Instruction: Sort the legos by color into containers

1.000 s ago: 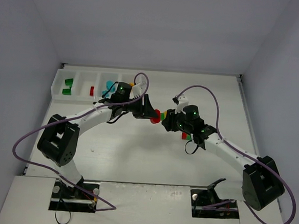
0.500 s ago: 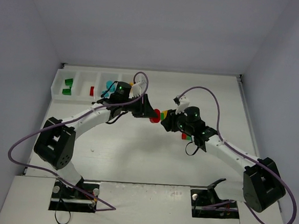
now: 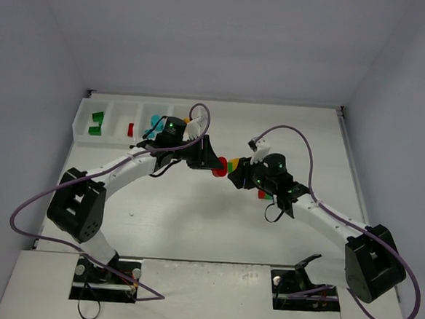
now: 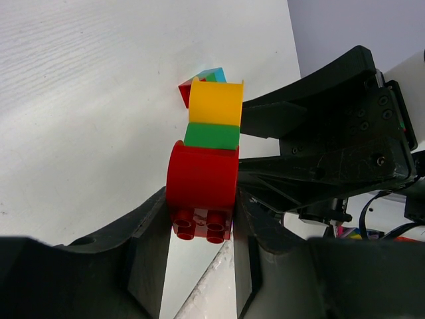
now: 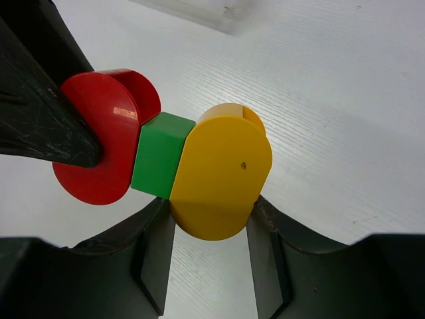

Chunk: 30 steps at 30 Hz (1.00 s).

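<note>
The yellow brick is stuck to the green brick (image 5: 182, 159). My right gripper should pull the yellow brick off while my left gripper holds the red brick in place.
A stack of three legos hangs above the table's middle, held from both ends: a red rounded brick (image 3: 220, 167), a green brick (image 3: 231, 163) and a yellow rounded brick (image 5: 222, 173). My left gripper (image 4: 201, 214) is shut on the red brick (image 4: 202, 179); the green brick (image 4: 211, 135) and the yellow one (image 4: 214, 103) stick out beyond it. My right gripper (image 5: 209, 222) is shut on the yellow brick, with the green brick (image 5: 158, 156) and the red brick (image 5: 103, 136) beyond. The translucent tray (image 3: 78, 124) at the far left holds green (image 3: 95, 121), red (image 3: 131, 129) and cyan (image 3: 155, 123) bricks.
A small red, green and cyan stack (image 4: 199, 83) lies on the table under my right arm, seen as red and green in the top view (image 3: 265, 195). Purple cables loop over both arms. Grey walls close in the table on three sides.
The right wrist has shifted slightly. The stack stays held between both grippers in the same spot.
</note>
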{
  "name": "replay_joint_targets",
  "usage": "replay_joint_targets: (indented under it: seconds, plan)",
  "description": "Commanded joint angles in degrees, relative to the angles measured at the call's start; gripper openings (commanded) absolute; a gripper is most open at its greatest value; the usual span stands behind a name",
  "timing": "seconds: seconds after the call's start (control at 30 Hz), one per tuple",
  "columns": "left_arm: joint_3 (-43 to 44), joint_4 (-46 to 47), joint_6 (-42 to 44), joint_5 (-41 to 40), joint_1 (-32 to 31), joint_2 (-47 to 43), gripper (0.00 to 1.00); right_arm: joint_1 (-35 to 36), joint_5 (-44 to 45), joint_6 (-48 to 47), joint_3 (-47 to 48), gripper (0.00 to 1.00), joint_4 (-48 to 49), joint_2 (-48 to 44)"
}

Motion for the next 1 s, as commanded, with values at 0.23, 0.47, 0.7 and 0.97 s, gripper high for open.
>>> replay_joint_targets:
  seconds: [0.23,0.47,0.7,0.97]
  plan:
    - [4.2,-7.5,3.6,3.9,4.9,-8.2,0.00,-3.1,9.9,0.4,-0.7,0.00,2.5,-1.1]
    - [3.4,-10.3,5.5,4.1,7.8,-9.9,0.00,-3.3,8.5,0.3,-0.2,0.00,2.7,-0.4]
    - [1.9,-13.2,8.7,1.1,12.5,-10.6,0.00,-3.3,6.6,-0.6,2.0,0.00,1.5,0.7]
    - [-4.4,-13.7,11.5,-1.2,13.8,-12.5,0.00,-0.2,2.7,-3.7,10.5,0.00,0.9,7.0]
